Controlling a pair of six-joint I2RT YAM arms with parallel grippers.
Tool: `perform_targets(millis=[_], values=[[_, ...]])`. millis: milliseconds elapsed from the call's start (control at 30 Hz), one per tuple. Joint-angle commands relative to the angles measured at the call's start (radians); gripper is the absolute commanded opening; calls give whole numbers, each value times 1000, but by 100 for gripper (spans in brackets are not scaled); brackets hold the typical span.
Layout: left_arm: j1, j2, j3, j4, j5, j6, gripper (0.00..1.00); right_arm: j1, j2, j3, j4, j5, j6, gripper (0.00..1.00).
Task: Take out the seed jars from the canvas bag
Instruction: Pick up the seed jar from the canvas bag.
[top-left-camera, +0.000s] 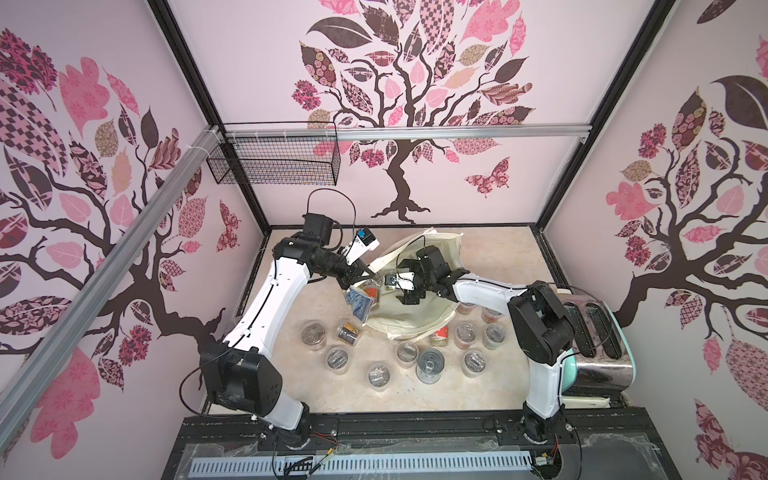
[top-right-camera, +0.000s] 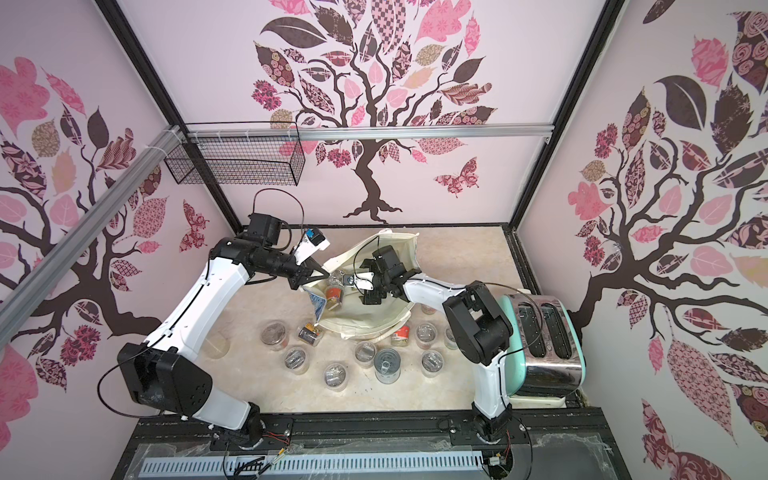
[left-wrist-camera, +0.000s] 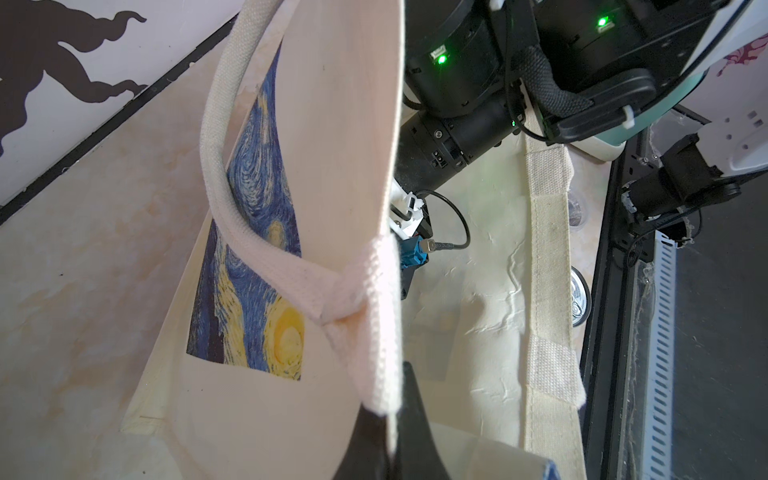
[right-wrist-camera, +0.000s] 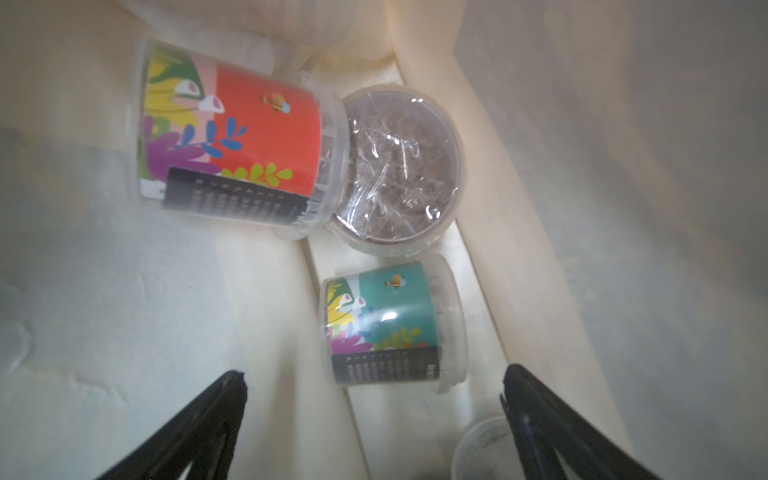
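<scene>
The teal-label jar (right-wrist-camera: 388, 324) lies centred in front of the right gripper's open fingers, so the robot should keep reaching in until they can close on the jar's lid and bottom (right-wrist-camera: 449, 324).
The canvas bag (top-left-camera: 415, 320) lies open on the table in both top views, its blue-and-yellow print (left-wrist-camera: 249, 266) on the outside. My left gripper (left-wrist-camera: 390, 415) is shut on the bag's rim where the white handle (left-wrist-camera: 232, 216) joins, and holds that edge up (top-left-camera: 370, 272). My right gripper (right-wrist-camera: 374, 376) is open inside the bag (top-left-camera: 409, 297). Just ahead of its fingertips lies a teal-label seed jar (right-wrist-camera: 386, 324). Further in lie a red-label jar (right-wrist-camera: 232, 141) and a jar with its clear lid (right-wrist-camera: 399, 166) toward the camera. Several seed jars (top-left-camera: 337, 358) stand on the table.
A metal can (top-left-camera: 430, 365) stands among the jars in front of the bag. A jar with a dark and yellow label (top-left-camera: 348, 332) lies on its side by the bag's left edge. A toaster (top-left-camera: 594, 336) sits at the right wall. A wire basket (top-left-camera: 274, 162) hangs at the back left.
</scene>
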Motion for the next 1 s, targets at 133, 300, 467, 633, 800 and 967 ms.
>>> perform_targets(millis=[133,300,467,633,800,967], values=[[-5,-15,23,-42,31,21,0,-7,102,110,-69,-43,-96,99],[-6,-13,27,-49,36,28,0,-7,156,175,-157,-31,-125,100],[-5,-14,30,-59,47,30,0,-7,206,205,-154,27,-140,100],[-5,-14,33,-69,48,34,0,-8,243,228,-169,38,-162,99],[-5,-7,38,-68,47,27,0,-9,268,255,-152,27,-118,89],[-6,-8,44,-70,40,24,0,-9,208,173,-58,-17,-113,80]])
